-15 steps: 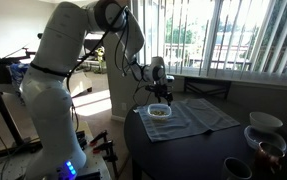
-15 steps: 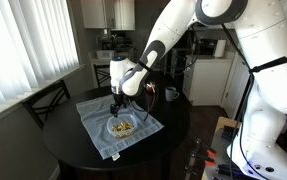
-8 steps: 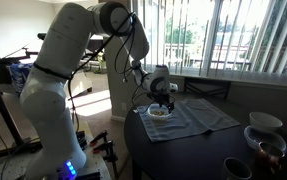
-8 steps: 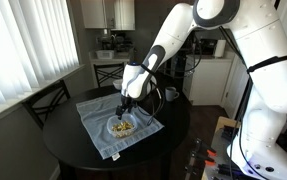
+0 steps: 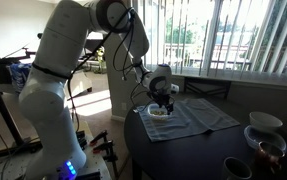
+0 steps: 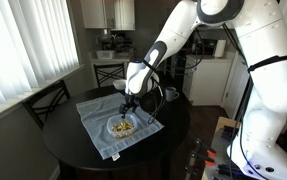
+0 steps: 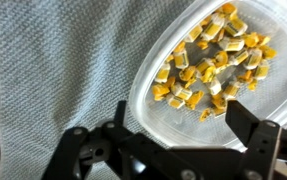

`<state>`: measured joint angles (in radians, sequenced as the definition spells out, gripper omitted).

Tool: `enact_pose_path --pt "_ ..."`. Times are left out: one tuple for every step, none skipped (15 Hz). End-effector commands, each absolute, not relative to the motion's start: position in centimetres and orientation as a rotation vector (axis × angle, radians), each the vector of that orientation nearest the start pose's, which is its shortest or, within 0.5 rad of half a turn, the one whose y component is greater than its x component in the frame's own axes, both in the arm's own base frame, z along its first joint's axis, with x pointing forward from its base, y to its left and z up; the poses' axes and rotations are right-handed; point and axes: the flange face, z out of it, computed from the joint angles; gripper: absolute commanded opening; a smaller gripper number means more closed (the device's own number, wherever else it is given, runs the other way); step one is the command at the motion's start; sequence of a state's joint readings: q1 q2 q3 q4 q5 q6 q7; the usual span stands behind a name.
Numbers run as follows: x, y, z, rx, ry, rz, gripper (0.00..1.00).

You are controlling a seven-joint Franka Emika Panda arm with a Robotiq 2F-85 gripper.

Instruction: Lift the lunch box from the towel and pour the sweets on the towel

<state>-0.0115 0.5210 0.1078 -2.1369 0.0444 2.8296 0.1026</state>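
The lunch box's near rim (image 7: pixel 163 133) runs between the two fingers of my gripper. I need to lower my gripper so that one finger goes inside the lunch box (image 7: pixel 195 125) before I grip.
The clear lunch box (image 7: pixel 218 95) lies flat on the grey-green towel (image 7: pixel 53 70) and holds the brownish-yellow sweets (image 7: pixel 208 62). In the wrist view my gripper (image 7: pixel 178 125) is open, its two dark fingers straddling the near rim of the lunch box. In both exterior views the gripper (image 6: pixel 129 106) (image 5: pixel 161 103) hangs just above the lunch box (image 6: pixel 121 127) (image 5: pixel 159 113) on the towel (image 6: pixel 98 130) (image 5: pixel 198 118), which covers only part of the round dark table.
White bowls (image 5: pixel 265 122) and dark cups (image 5: pixel 267 152) stand at the table's near edge in an exterior view. A dark mug (image 6: pixel 170 94) stands behind the towel. A chair (image 6: pixel 48 100) is beside the table.
My gripper has come down from above the towel to the lunch box rim. The lunch box and the sweets have not moved.
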Motion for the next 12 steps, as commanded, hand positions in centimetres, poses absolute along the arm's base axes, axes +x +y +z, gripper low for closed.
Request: enact_pose_path --pt "57.8 6.5 16.8 -3.004 0.166 -0.144 1.0" --pt "57.6 6.3 16.2 -3.013 0.202 -0.111 1.0" --pt "57.3 6.0 15.6 -3.025 0.245 -0.078 1.0" --pt "56.9 5.4 15.4 -3.032 0.293 -0.059 1.0" --pt "56.5 4.8 15.4 -3.038 0.344 -0.044 1.0" --pt "56.1 4.0 15.9 -3.037 0.385 -0.051 1.0" --pt "55.9 3.4 16.2 -3.039 0.419 -0.056 1.0" --pt "56.0 2.9 16.4 -3.036 0.442 -0.062 1.0" --pt "56.2 2.6 16.4 -3.036 0.458 -0.059 1.0" --pt "56.4 2.6 16.4 -3.028 0.456 -0.066 1.0" --pt "56.6 2.7 16.5 -3.016 0.454 -0.072 1.0" --pt "56.6 2.9 16.6 -3.004 0.457 -0.076 1.0"
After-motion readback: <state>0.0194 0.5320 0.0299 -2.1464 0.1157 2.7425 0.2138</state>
